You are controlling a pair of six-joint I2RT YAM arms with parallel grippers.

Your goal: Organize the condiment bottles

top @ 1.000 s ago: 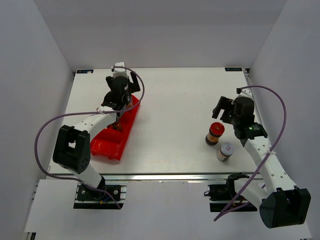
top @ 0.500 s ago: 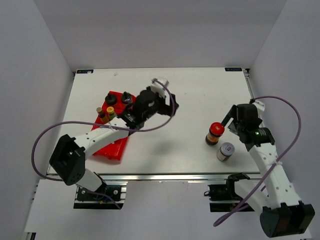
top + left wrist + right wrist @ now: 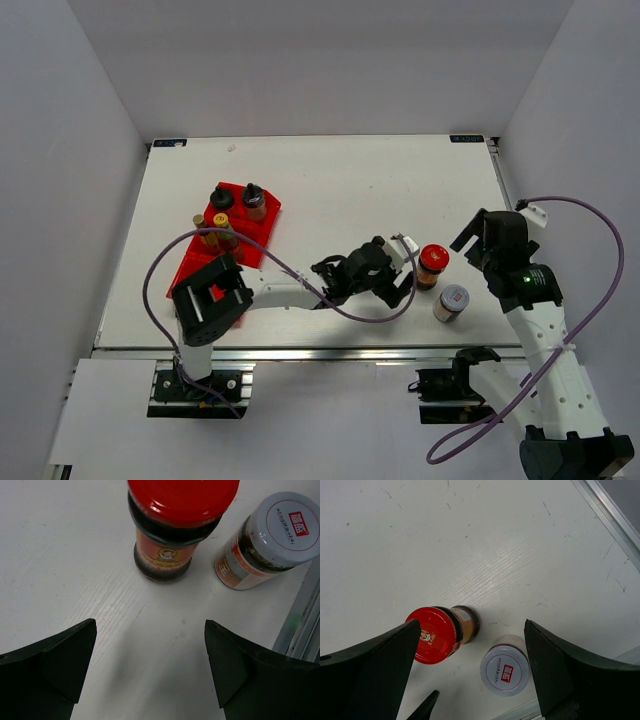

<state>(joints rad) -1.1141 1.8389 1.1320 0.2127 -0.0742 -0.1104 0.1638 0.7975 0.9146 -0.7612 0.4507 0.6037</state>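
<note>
My left gripper should keep going forward and close once its fingers are on both sides of the red cap (image 3: 434, 257), because there is an open gap (image 3: 205, 564) between the red-capped and white-capped jars.
Two condiment bottles stand on the white table at the right: a red-capped jar (image 3: 432, 262) (image 3: 162, 555) (image 3: 431, 635) and a white-capped jar (image 3: 453, 301) (image 3: 285, 527) (image 3: 504, 670). My left gripper (image 3: 400, 270) (image 3: 150, 670) is open, low over the table just left of the red-capped jar, with nothing between its fingers. My right gripper (image 3: 478, 245) (image 3: 470, 665) is open above and to the right of both jars. Several small bottles with black (image 3: 221, 197), yellow (image 3: 220, 220) and brownish caps stand in the far end of the red tray (image 3: 215, 275).
The left arm stretches low across the near middle of the table from its base. The table's metal front rail (image 3: 330, 350) (image 3: 300, 625) runs close beside the white-capped jar. A tip of the left gripper's fingers (image 3: 427, 707) shows in the right wrist view.
The left arm left the red tray and swept right across the table to the red-capped jar. The right arm drew back to the right, away from the jars.
</note>
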